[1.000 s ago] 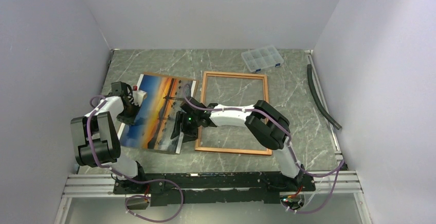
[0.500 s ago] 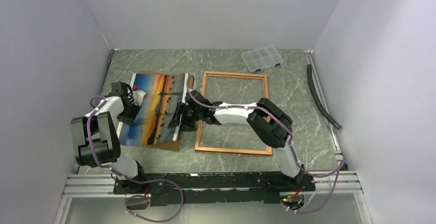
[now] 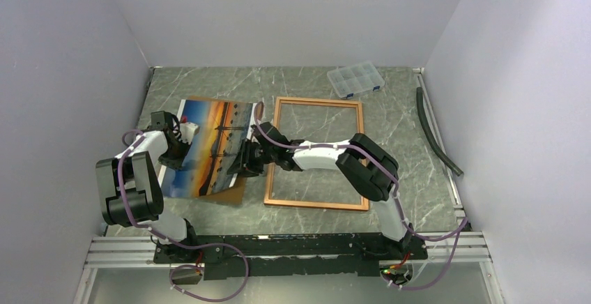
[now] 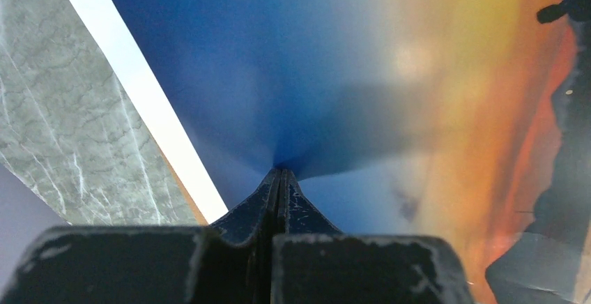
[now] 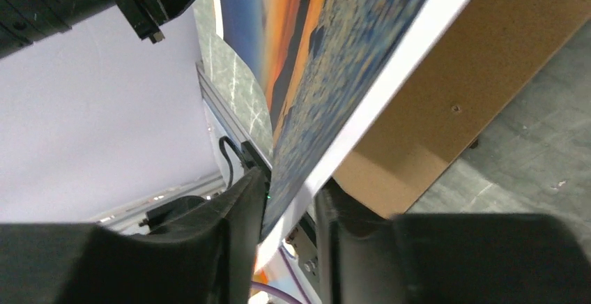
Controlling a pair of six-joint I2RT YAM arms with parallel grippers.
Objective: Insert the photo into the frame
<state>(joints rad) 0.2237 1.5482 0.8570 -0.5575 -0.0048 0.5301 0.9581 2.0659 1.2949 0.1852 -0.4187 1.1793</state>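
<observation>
Next, I swing the photo's white edge over with my right gripper and lay the photo face down in the frame (image 3: 317,121), because the sunset side of the photo (image 3: 216,137) faces up.
The photo (image 3: 209,143), an orange sunset over blue water, lies on the backing board at the left, with its right side bent up. My left gripper (image 3: 174,153) is shut and presses down on it, just in from its left edge; in the left wrist view the tips press on the blue part of the photo (image 4: 348,74). My right gripper (image 3: 244,163) is closed on the photo's right edge; the right wrist view shows the photo (image 5: 327,74) slanting between the fingers (image 5: 237,227). The frame (image 3: 317,100), thin reddish-brown wood, lies flat to the right of the photo, with nothing in it.
The brown backing board (image 3: 235,196) lies under the photo's near right corner and shows in the right wrist view (image 5: 453,95). A clear compartment box (image 3: 356,79) sits at the back. A black hose (image 3: 435,133) runs along the right wall.
The photo's right side has come up off the backing board and turned squarer to the table. My right gripper moved a little toward the far side with the photo's right edge; the left gripper stayed put.
</observation>
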